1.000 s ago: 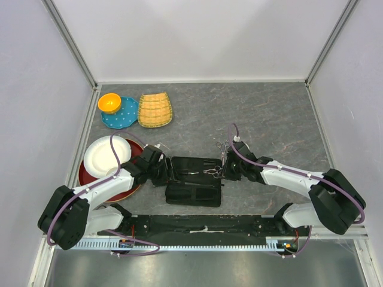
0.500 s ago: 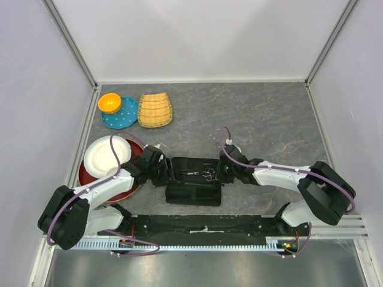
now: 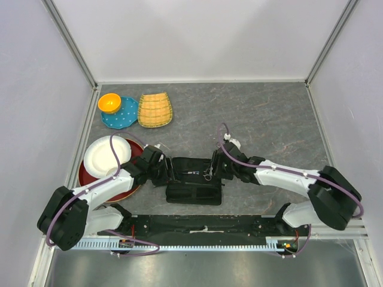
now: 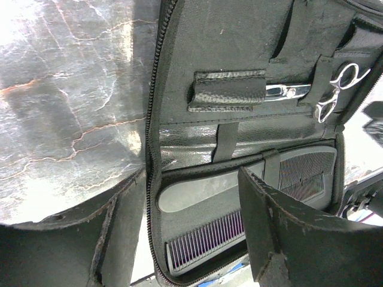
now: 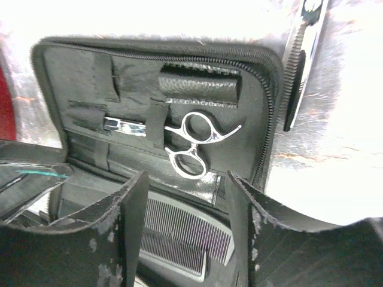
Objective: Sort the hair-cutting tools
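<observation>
I can see the toothed scissors (image 5: 300, 66) lying free outside the case's zip edge, so my right gripper keeps moving past their pivot (image 5: 312, 6) until its fingers are on both sides of a handle.
A black zip case (image 3: 191, 194) lies open between my arms. One pair of silver scissors (image 5: 191, 146) sits in its upper half, blade under a strap and ring handles free; the left wrist view shows the same scissors (image 4: 335, 89) at its right. Toothed combs (image 5: 179, 233) fill the lower pocket. A second pair of scissors, with a toothed blade (image 5: 291, 89), lies on the table just outside the case's zip edge. My right gripper (image 5: 188, 227) is open over the combs, tips just short of the ring handles, holding nothing. My left gripper (image 4: 191, 251) is open, straddling the case's near corner above a comb (image 4: 206, 239).
A white plate (image 3: 106, 156) rests on a red tray (image 3: 90, 179) at the left. At the back left are an orange bowl (image 3: 109, 103) on a blue plate (image 3: 122, 116) and a woven basket (image 3: 155, 110). Grey walls enclose the table.
My right gripper slid left over the case, pushing the scissors further into the strap, then opened. The left arm stayed put.
</observation>
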Robot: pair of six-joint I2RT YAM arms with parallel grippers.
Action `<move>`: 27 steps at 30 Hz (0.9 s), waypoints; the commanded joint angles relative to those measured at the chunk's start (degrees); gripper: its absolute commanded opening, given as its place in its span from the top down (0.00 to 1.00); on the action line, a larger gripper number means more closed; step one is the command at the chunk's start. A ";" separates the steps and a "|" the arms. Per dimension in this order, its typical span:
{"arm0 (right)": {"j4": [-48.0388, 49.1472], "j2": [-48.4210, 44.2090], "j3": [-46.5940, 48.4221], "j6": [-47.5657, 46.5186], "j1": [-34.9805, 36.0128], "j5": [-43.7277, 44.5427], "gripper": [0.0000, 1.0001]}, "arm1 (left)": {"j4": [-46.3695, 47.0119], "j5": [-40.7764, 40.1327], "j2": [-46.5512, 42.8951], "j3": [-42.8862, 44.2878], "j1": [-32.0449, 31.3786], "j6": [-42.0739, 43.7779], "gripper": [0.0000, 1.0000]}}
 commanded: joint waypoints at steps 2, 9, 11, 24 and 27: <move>-8.44 -9.09 4.01 -3.67 -0.02 9.42 0.32 | -2.79 -2.72 -2.88 4.24 -0.41 0.55 0.29; -14.07 -11.57 7.88 -9.55 -1.86 17.25 0.29 | -8.51 -11.06 -6.66 10.03 -0.23 3.45 0.22; -14.60 -9.55 10.42 -12.01 -3.71 18.13 0.29 | -9.56 -13.26 -7.80 11.36 -0.23 4.68 0.16; -12.59 16.30 24.58 -21.52 -13.12 16.11 0.53 | -7.72 -11.61 -12.47 14.44 0.12 8.03 0.08; -10.92 18.32 25.11 -20.38 -13.64 16.82 0.58 | -7.72 -10.91 -12.29 14.00 0.12 7.68 0.08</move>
